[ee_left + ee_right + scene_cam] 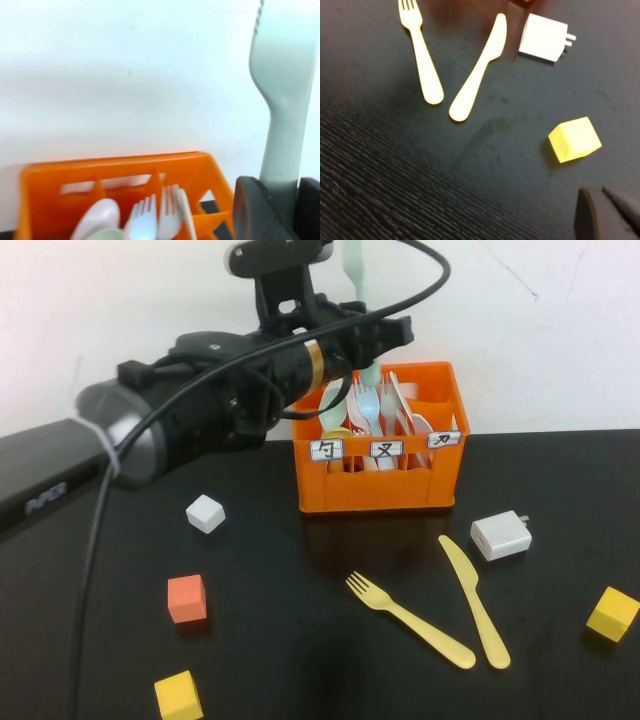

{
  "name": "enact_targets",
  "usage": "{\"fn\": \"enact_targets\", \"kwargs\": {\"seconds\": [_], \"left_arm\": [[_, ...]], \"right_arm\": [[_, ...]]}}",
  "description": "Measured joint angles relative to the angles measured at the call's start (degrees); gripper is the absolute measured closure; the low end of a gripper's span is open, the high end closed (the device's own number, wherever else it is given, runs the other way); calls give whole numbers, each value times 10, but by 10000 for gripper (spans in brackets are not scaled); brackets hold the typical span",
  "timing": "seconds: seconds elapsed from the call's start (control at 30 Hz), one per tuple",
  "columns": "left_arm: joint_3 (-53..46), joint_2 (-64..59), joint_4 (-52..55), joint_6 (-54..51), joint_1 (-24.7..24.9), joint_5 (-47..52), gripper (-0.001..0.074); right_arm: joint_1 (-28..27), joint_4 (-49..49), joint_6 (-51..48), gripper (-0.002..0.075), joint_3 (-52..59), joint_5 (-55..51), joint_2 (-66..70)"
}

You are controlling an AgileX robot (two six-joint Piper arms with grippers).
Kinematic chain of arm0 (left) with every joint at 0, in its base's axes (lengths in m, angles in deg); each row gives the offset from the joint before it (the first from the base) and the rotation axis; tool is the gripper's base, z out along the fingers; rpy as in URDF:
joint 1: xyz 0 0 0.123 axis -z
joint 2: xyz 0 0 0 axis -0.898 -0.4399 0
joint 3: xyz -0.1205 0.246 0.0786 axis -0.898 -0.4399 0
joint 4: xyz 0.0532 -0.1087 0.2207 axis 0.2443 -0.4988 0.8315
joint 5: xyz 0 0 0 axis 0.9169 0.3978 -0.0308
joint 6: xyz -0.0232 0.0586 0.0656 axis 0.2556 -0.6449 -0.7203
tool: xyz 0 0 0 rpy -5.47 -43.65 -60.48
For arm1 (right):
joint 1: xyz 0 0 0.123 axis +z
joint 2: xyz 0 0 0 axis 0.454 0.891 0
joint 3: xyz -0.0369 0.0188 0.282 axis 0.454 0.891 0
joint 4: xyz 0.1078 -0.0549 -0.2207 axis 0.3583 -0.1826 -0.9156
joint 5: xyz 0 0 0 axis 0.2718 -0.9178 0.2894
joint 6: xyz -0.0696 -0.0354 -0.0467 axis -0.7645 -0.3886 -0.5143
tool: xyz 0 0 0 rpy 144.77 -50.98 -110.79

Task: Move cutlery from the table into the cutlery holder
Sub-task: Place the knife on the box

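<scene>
The pale green knife points handle down (370,374) toward the holder. My left gripper should keep going to the holder's knife section (432,410) and moving down until the knife's handle is inside.
My left gripper (372,335) is shut on a pale green knife (354,268) and holds it upright above the orange cutlery holder (375,490). In the left wrist view the knife (282,100) rises from between the dark fingers (252,210), with the holder (120,170) below and to the side, holding forks and spoons. A yellow fork (410,620) and a yellow knife (475,602) lie on the black table in front of the holder. They also show in the right wrist view, fork (422,55) and knife (480,70). My right gripper (607,212) hovers shut and empty above the table, near a yellow cube (574,139).
A white charger (500,535) lies right of the holder. A white cube (205,512), a red cube (187,598) and a yellow cube (178,695) sit at the left. Another yellow cube (612,612) sits at the right edge. A white wall stands behind.
</scene>
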Motion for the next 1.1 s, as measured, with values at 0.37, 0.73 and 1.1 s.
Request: {"fn": "enact_targets", "kwargs": {"seconds": [0.37, 0.73, 1.1], "left_arm": [[110, -122, 10, 26, 0, -37, 605], [170, -196, 12, 49, 0, -47, 605], [232, -259, 16, 50, 2, -107, 605]], "right_arm": [[0, 0, -8, 728, 0, -47, 0], [0, 11, -9, 728, 0, -61, 0], [0, 11, -9, 728, 0, -67, 0]]}}
